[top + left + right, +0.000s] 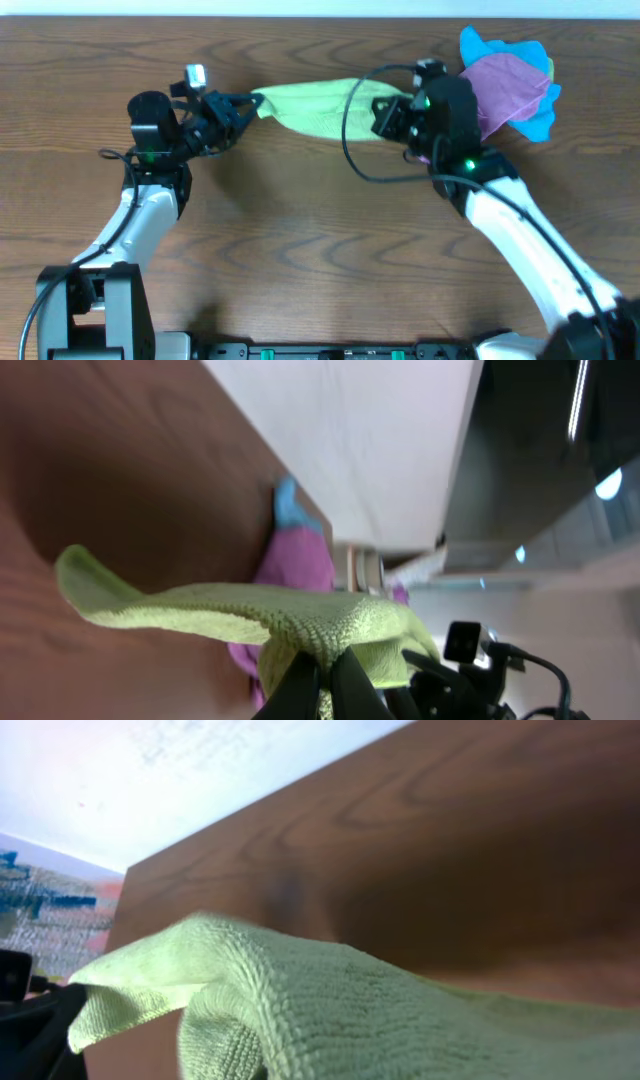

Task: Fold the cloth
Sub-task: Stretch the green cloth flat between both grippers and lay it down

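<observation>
The lime-green cloth (325,107) hangs in midair over the table's far part. Both my grippers should pull its held edge toward the table's near side (318,245) to spread it flat.
The lime-green cloth (315,105) hangs stretched between my two grippers above the far part of the table. My left gripper (248,103) is shut on its left corner; in the left wrist view the black fingers (322,682) pinch the cloth (300,615). My right gripper (392,113) holds the cloth's right end. In the right wrist view the cloth (400,1010) covers the fingers, so they are hidden. No white tag shows.
A purple cloth (510,85) lies on a bright blue cloth (535,115) at the far right, just behind my right arm. It also shows in the left wrist view (300,565). The wooden table (320,250) spreads in front.
</observation>
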Controlling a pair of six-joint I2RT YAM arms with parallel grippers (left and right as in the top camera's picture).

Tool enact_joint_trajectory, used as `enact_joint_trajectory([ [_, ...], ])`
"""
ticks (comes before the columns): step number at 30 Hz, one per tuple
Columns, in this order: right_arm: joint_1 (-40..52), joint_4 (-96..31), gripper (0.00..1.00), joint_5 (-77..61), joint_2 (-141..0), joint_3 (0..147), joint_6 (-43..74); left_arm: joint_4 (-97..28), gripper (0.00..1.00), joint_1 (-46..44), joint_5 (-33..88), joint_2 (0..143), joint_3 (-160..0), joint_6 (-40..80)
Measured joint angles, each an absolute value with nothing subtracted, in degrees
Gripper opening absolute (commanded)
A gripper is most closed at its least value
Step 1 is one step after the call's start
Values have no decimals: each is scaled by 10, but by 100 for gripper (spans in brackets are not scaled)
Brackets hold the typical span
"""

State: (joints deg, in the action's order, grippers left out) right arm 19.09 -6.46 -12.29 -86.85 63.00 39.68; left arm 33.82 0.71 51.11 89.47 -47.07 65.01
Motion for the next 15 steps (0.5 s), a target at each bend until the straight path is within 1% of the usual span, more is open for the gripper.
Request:
enact_joint_trajectory([
  [3,189,-53,2,-132,-915,671,387,335,6,10,493,904,-503,644],
  [9,188,-49,2,-136,-976,733,370,331,6,11,489,973,-600,628],
  [12,186,-50,2,-137,-992,747,365,276,6,16,494,995,-631,601],
  [15,185,-69,2,-137,-995,750,362,196,5,32,510,996,-647,559],
])
